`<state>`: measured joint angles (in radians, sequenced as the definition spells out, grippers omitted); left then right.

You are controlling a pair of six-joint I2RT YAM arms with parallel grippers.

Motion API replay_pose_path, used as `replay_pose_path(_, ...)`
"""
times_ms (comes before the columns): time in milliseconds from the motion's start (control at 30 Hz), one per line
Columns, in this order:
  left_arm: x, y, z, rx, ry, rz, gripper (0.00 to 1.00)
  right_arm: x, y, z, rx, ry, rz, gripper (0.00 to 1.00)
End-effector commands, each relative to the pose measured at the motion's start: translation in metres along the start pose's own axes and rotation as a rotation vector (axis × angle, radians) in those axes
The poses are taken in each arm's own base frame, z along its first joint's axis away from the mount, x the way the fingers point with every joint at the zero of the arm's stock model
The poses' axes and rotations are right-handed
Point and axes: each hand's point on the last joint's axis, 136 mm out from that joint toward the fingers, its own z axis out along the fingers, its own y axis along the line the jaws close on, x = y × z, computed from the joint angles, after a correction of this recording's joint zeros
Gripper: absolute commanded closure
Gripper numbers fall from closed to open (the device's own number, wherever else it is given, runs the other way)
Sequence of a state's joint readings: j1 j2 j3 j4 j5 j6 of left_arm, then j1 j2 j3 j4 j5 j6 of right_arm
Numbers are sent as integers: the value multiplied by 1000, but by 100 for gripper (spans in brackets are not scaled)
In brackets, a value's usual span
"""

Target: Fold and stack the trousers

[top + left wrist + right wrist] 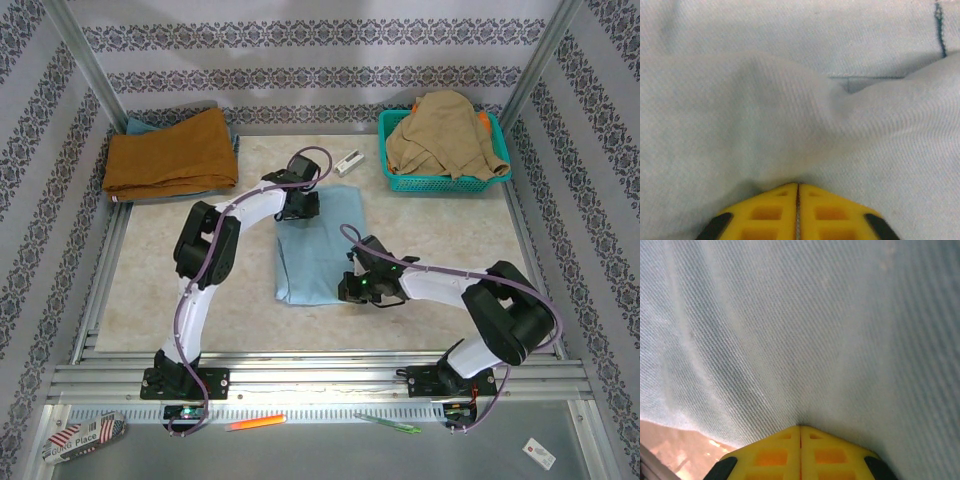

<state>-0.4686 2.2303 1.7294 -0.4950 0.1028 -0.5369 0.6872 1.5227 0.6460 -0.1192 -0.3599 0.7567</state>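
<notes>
The layers are uneven along the trousers' long side (283,264), so the robot's left gripper needs to move off the trousers' far edge and pull the trousers' free near corner (283,297) straight.
The light blue trousers (318,250) lie folded into a rough rectangle on the middle of the table. My left gripper (298,206) sits at their far edge. In the left wrist view its yellow fingers (770,210) are pressed together, with the cloth (790,100) drawn up into a ridge at the tips (798,184). My right gripper (356,288) is at the near right corner of the trousers. Its fingers (770,455) are shut, and the blue cloth (815,315) gathers into the tips (800,426).
A rust-orange garment (168,152) lies folded at the back left. A teal basket (500,178) at the back right holds a tan garment (445,132). A small white object (349,160) lies behind the trousers. Metal rails (320,378) run along the near edge.
</notes>
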Motion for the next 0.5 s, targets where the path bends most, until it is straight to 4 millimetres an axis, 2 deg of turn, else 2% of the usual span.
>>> replay_pose_path(0,-6,-4,-62,62,-66,17,62,12,3,4,4,27,61,93)
replay_pose_path(100,19,2,-107,100,-73,-8,45,6,6,-10,14,-15,46,89)
replay_pose_path(167,51,12,-127,93,-47,-37,45,3,13,-22,6,-39,20,86)
replay_pose_path(233,88,16,-140,85,-9,-48,52,-3,15,-35,30,-74,-7,84)
replay_pose_path(300,127,19,-151,54,19,-41,67,-12,11,-47,67,-113,-32,83)
replay_pose_path(367,155,21,-158,17,33,-41,79,-20,6,-51,75,-128,-24,83)
replay_pose_path(467,181,24,-165,-26,19,-45,81,-31,-2,-50,82,-121,-10,84)
